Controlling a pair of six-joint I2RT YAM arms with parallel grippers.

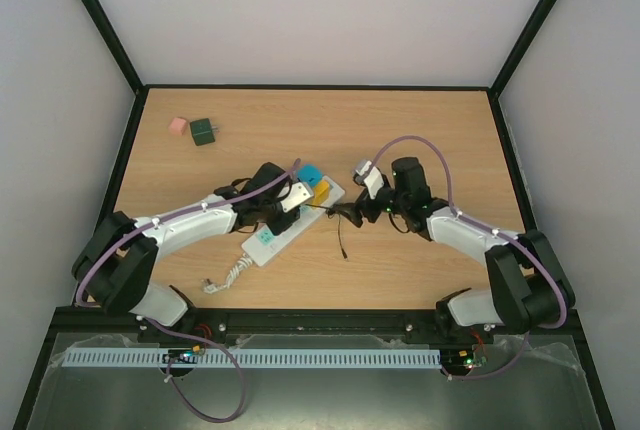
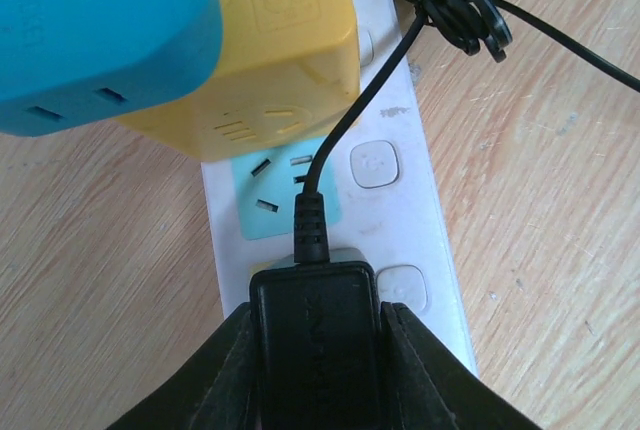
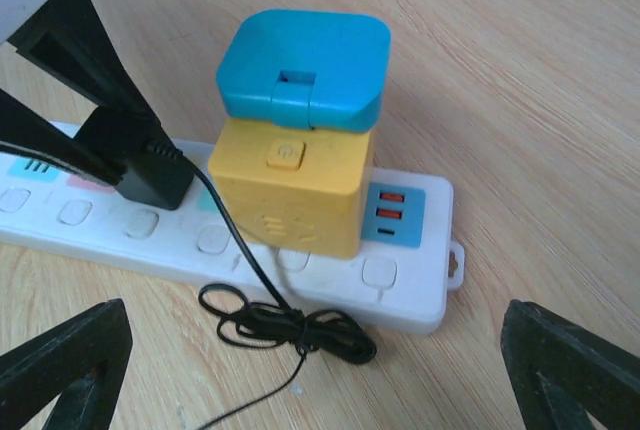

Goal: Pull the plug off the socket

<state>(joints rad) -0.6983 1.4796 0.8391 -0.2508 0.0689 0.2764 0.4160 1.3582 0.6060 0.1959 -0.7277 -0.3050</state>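
Observation:
The power strip is loose under the plug in my left gripper (image 3: pixel 163 176). Next, my right gripper clamps the yellow adapter cube (image 3: pixel 288 188) to hold the power strip steady before the pull.
The socket (image 1: pixel 268 240) is a long white power strip lying aslant mid-table, also seen in the left wrist view (image 2: pixel 430 240) and the right wrist view (image 3: pixel 400 290). A black plug (image 2: pixel 315 340) sits in one of its outlets. My left gripper (image 2: pixel 315 318) is shut on the plug, one black finger against each side. The right wrist view shows the same grip on the plug (image 3: pixel 140 165). Its thin black cord (image 3: pixel 290 325) runs to a knotted bundle beside the strip. My right gripper (image 3: pixel 315 350) hangs open just right of the strip's end, holding nothing.
A yellow adapter cube (image 3: pixel 290 190) with a blue adapter (image 3: pixel 300 65) on top stands plugged in next to the black plug. The strip's coiled white cord (image 1: pixel 230 275) trails toward the near edge. A pink block (image 1: pixel 178 125) and a green block (image 1: pixel 202 131) lie at the far left.

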